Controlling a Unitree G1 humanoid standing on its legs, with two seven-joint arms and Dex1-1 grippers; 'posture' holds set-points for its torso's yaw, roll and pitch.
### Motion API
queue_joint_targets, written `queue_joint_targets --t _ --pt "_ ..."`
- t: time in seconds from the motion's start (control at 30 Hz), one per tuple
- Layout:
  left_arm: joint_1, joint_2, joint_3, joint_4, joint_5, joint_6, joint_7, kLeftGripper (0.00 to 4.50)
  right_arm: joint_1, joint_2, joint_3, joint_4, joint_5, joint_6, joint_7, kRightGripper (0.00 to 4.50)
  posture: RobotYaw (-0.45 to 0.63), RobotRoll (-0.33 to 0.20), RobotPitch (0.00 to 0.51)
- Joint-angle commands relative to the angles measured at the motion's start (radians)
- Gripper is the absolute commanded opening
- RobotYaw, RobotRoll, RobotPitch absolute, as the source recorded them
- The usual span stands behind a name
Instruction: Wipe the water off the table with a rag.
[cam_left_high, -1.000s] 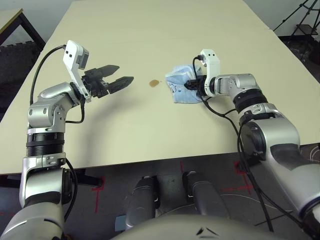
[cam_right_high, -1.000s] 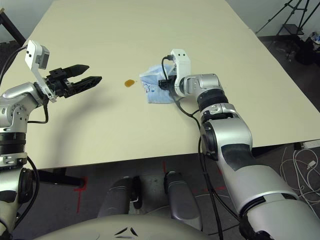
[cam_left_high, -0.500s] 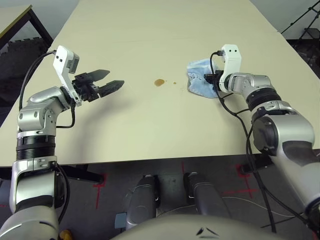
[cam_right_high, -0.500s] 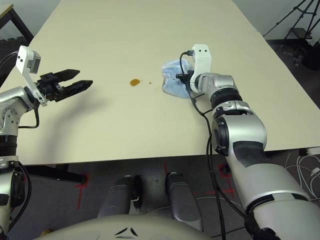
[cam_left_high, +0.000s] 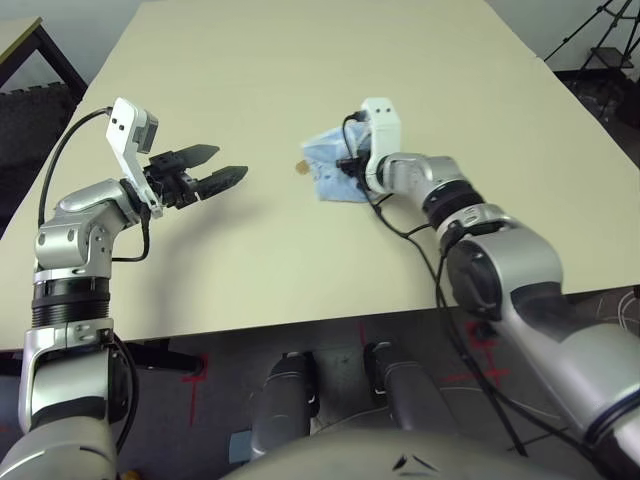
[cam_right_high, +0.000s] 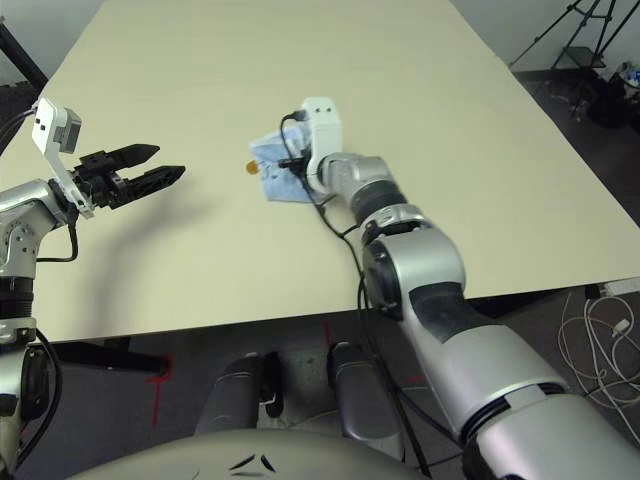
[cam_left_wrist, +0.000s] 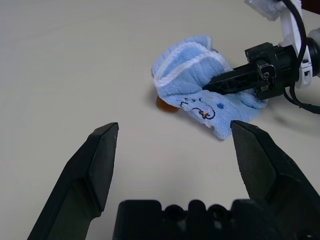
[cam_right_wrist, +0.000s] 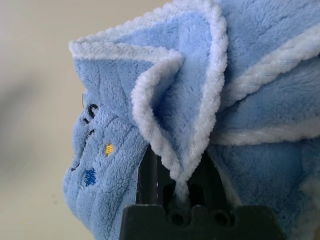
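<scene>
Next, I slide the rag back over the drop (cam_left_high: 301, 167) with my right gripper before I take the rag away, because the amber drop of water sticks out past the rag's edge (cam_left_high: 311, 164).
The light blue rag (cam_left_high: 328, 170) lies bunched on the pale beige table (cam_left_high: 300, 60), near its middle. My right gripper (cam_left_high: 346, 166) is shut on the rag, with folds of cloth (cam_right_wrist: 200, 100) wrapped over its black fingers (cam_left_wrist: 235, 79). A small amber drop peeks out from under the rag's left edge (cam_right_high: 251, 168). My left gripper (cam_left_high: 230, 161) hovers open above the table, left of the drop and apart from it, with nothing between its fingers. It points at the rag.
The table's front edge (cam_left_high: 300, 320) runs beneath both arms. A second table's corner with a dark leg (cam_left_high: 30, 35) stands at the far left, and a tripod (cam_left_high: 600, 30) at the back right. Cables (cam_right_high: 600, 320) lie on the floor at the right.
My right gripper has dragged the rag leftward over the specks until its edge reaches the amber drop. The left arm has barely moved. The camera has shifted.
</scene>
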Motion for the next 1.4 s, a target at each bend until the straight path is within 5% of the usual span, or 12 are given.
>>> queue_joint_targets --t 0.03,0.3,0.63,0.87,1.4 --pt "0.020 0.011 0.017 -0.044 -0.015 0.019 0.011 4.50 -0.008 0.065 0.005 0.037 -0.001 0.008 -0.006 0.02 -0.02 0.000 0.161" --pt "0.044 0.005 0.021 -0.084 -0.025 0.038 0.029 4.50 0.005 0.121 0.050 0.049 -0.048 -0.013 -0.030 0.02 -0.01 0.000 0.161" --pt "0.024 0.003 0.012 -0.061 -0.019 0.029 0.029 4.50 -0.004 -0.163 -0.002 0.072 -0.062 -0.121 -0.184 0.02 -0.03 0.000 0.156" --pt "0.003 -0.006 -0.002 -0.040 -0.012 0.019 0.026 4.50 -0.016 -0.238 -0.015 0.081 -0.063 -0.131 -0.177 0.02 -0.05 0.000 0.151" --pt "0.001 -0.013 -0.012 -0.040 -0.015 0.019 0.027 4.50 -0.053 0.130 -0.027 0.055 -0.012 -0.038 -0.096 0.02 -0.03 0.000 0.158"
